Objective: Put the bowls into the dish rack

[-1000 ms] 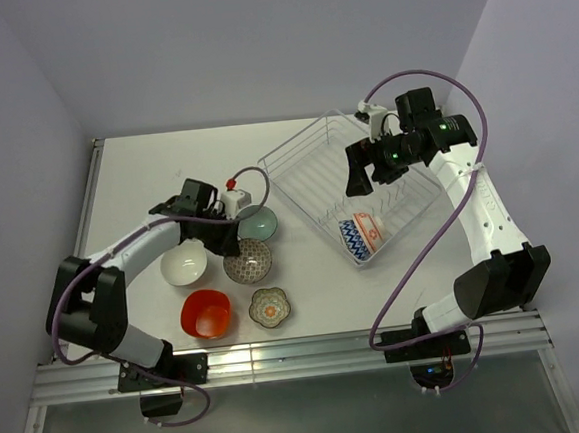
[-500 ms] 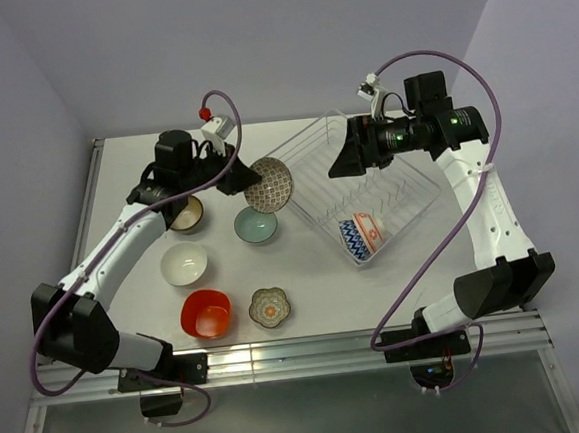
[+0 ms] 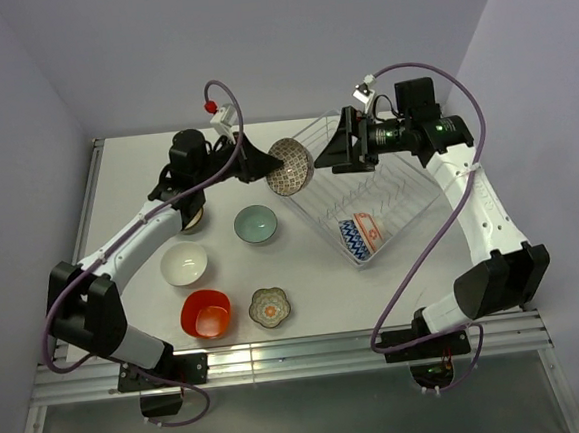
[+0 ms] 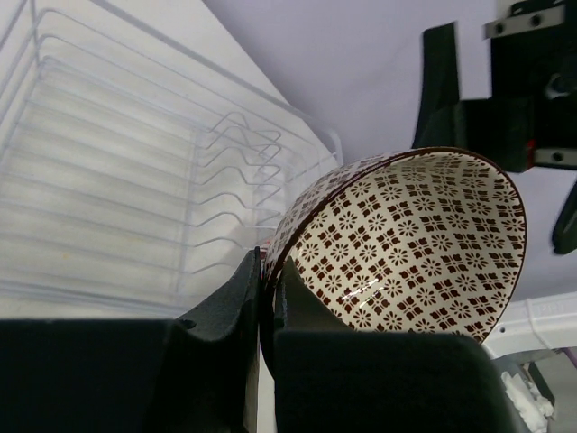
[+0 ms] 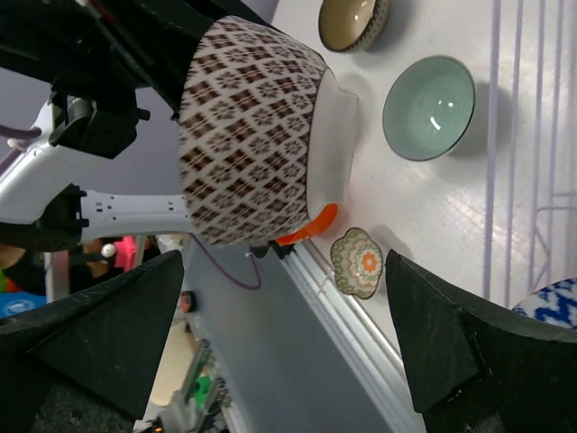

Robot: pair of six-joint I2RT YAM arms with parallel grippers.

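Note:
The brown-and-white bowl's free rim stops short of my right gripper's open fingers. Next, my left gripper moves the bowl to those fingers before it opens.
My left gripper is shut on the rim of a brown-and-white patterned bowl, held tilted in the air at the dish rack's left edge. The wire dish rack holds a blue zigzag bowl and an orange patterned bowl on edge. My right gripper hangs open over the rack's far left corner, facing the held bowl, a short gap away. On the table lie teal, white, orange-red and flower-shaped bowls.
A tan bowl with a dark rim sits partly under my left arm. The rack stands diagonally on a clear tray at the table's back right. Purple-grey walls close in behind and at both sides. An aluminium rail runs along the near edge.
My left arm lifted the patterned bowl off the table and carried it right, up to the rack's edge. My right gripper swung left and now faces the bowl.

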